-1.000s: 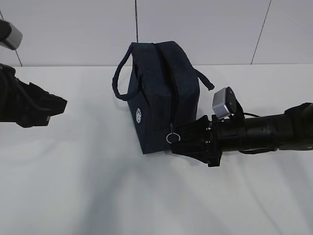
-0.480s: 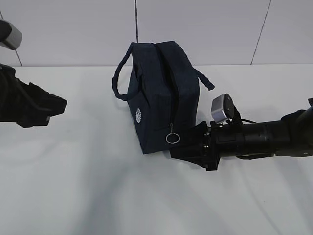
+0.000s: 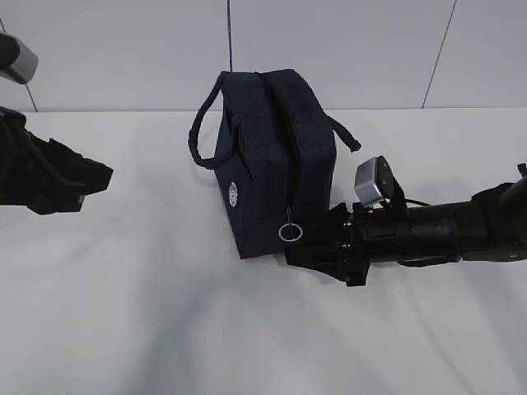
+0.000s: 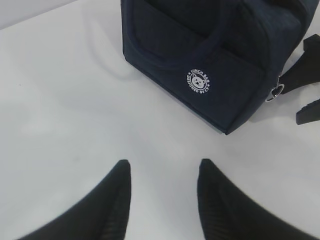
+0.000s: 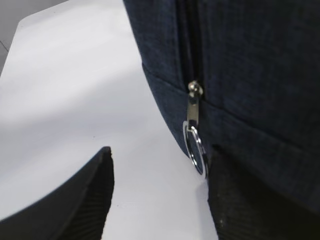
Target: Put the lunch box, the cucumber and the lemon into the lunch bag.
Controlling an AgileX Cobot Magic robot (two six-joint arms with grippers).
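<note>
The ring pull (image 3: 290,232) is at the low end of the long zipper line (image 3: 291,146). I expect it to slide up and close the zipper when I pull.
The dark navy lunch bag (image 3: 263,156) stands upright on the white table with its zipper open. The metal ring pull (image 3: 290,233) hangs at the near lower end. My right gripper (image 3: 298,240) is open and lies level at the bag's near right corner. In the right wrist view the ring pull (image 5: 196,150) hangs just inside the right finger of my open right gripper (image 5: 160,152), and nothing is gripped. My left gripper (image 3: 97,188) is open and empty, well left of the bag (image 4: 210,45). The lunch box, cucumber and lemon are out of view.
The white table (image 3: 165,329) runs back to a tiled white wall (image 3: 123,49). The bag's two loop handles (image 3: 198,136) droop to either side. Its round white logo (image 4: 199,80) faces the left gripper (image 4: 162,165).
The right gripper has dropped slightly. The bag and the left arm have not moved.
</note>
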